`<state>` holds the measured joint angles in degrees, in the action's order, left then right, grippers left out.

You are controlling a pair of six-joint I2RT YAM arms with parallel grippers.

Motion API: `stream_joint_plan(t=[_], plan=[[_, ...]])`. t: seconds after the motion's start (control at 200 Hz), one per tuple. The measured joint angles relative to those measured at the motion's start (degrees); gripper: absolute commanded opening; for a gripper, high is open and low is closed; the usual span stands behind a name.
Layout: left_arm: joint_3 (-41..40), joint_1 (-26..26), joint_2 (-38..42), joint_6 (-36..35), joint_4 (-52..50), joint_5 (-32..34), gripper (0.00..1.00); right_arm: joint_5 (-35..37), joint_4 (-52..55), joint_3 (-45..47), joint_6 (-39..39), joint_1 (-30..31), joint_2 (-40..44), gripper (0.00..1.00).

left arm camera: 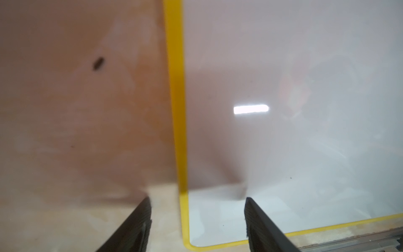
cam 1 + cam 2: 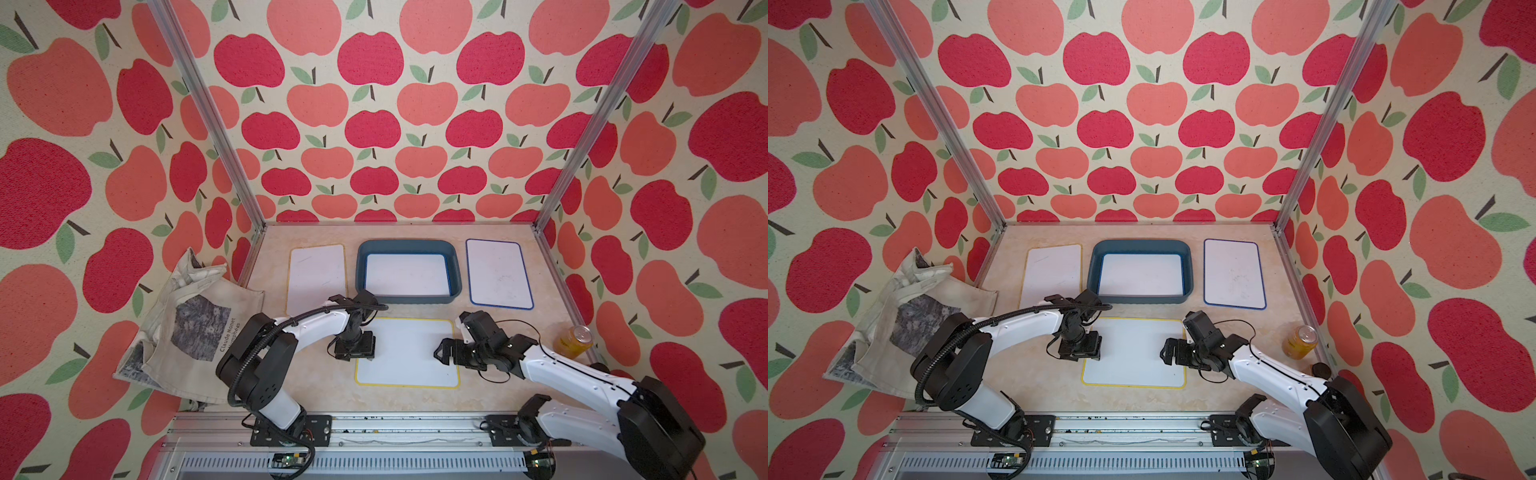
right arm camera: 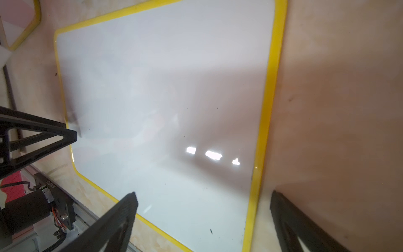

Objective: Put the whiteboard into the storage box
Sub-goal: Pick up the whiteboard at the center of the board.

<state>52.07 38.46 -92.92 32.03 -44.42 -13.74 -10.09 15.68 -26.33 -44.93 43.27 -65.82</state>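
Note:
The whiteboard lies flat (image 2: pixel 409 352) below my open grippers. My right gripper should hold one edge of the whiteboard steady while my left gripper comes in low and lifts the opposite edge (image 2: pixel 357 372).
A yellow-framed whiteboard (image 2: pixel 407 353) (image 3: pixel 152 87) lies flat on the table, front centre. My left gripper (image 2: pixel 356 354) (image 1: pixel 198 199) hangs open over the board's left edge, one finger above the table and the other above the white face. At the board's right edge my right gripper (image 2: pixel 439 353) (image 3: pixel 203 193) is open too, and its jaws straddle the yellow frame. Neither holds anything. The storage box (image 2: pixel 409 244), a dark blue-grey tub, stands behind the board in both top views. A whiteboard (image 2: pixel 406 274) lies inside it.
A yellow-edged whiteboard (image 2: pixel 316 278) lies left of the box and a blue-framed one (image 2: pixel 498 274) lies right of it. A printed tote bag (image 2: pixel 187 328) is slumped at the table's left edge. A yellow can (image 2: pixel 575 340) stands near the right wall.

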Motion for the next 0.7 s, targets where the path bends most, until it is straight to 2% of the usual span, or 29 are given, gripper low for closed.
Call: stream_joint_plan(t=[0.155, 0.33, 0.535, 0.7], plan=[[1.7, 0.9, -1.8, -0.1, -0.9, -1.0, 0.68, 1.3, -1.4, 0.0, -0.9, 1.6, -0.6, 0.99], [0.5, -1.5, -0.9, -0.3, 0.3, -4.3, 0.67, 5.4, -3.4, 0.7, -2.8, 4.5, -0.8, 0.99], [-4.9, -7.4, 2.9, -1.0, 5.6, -13.4, 0.69, 11.4, -9.7, 2.6, -4.5, 6.7, -1.4, 0.99], [-10.7, -11.3, 6.0, -0.7, 10.0, -24.0, 0.7, 17.0, -16.6, 4.2, -5.0, 7.0, -3.0, 0.99]])
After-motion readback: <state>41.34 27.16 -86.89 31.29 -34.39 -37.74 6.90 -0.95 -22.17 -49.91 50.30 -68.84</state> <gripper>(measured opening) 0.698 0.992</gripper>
